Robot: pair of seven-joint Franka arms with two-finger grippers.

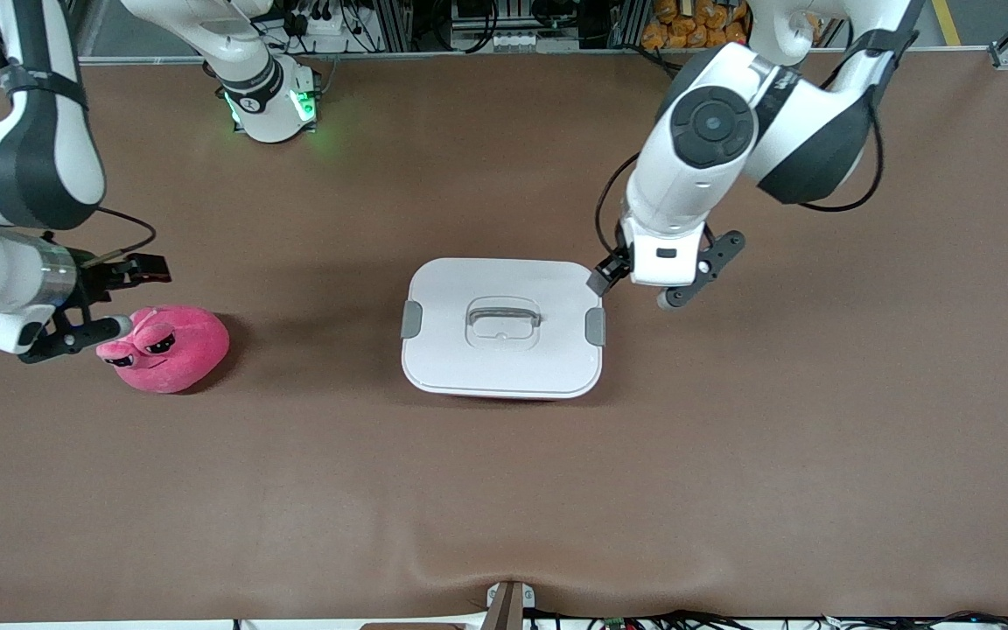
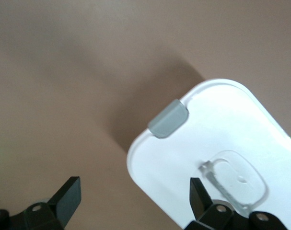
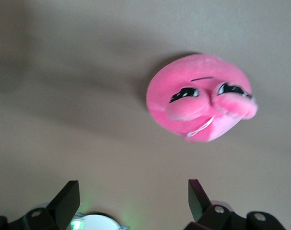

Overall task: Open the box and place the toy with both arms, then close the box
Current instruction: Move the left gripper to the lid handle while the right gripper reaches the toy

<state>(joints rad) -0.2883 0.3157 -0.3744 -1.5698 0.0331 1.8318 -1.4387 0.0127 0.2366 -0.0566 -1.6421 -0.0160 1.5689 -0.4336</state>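
Note:
The path over the white lid to the grey handle is clear, so my left gripper should go on moving inward until its open fingers are on both sides of the handle.
The box stands mid-table with its white lid on. A grey clip sits at each end, and the grey handle lies flat. The box is almost hidden under the lid. The hot-pink toy lies toward the right arm's end. My left gripper hangs open and empty over the lid's corner at the left arm's end. In the left wrist view it straddles the lid's edge near a clip. My right gripper is open and empty above the table beside the toy.
The brown table has a raised wrinkle at its edge nearest the front camera. The right arm's green-lit base stands at the table's robot edge. It also shows in the right wrist view.

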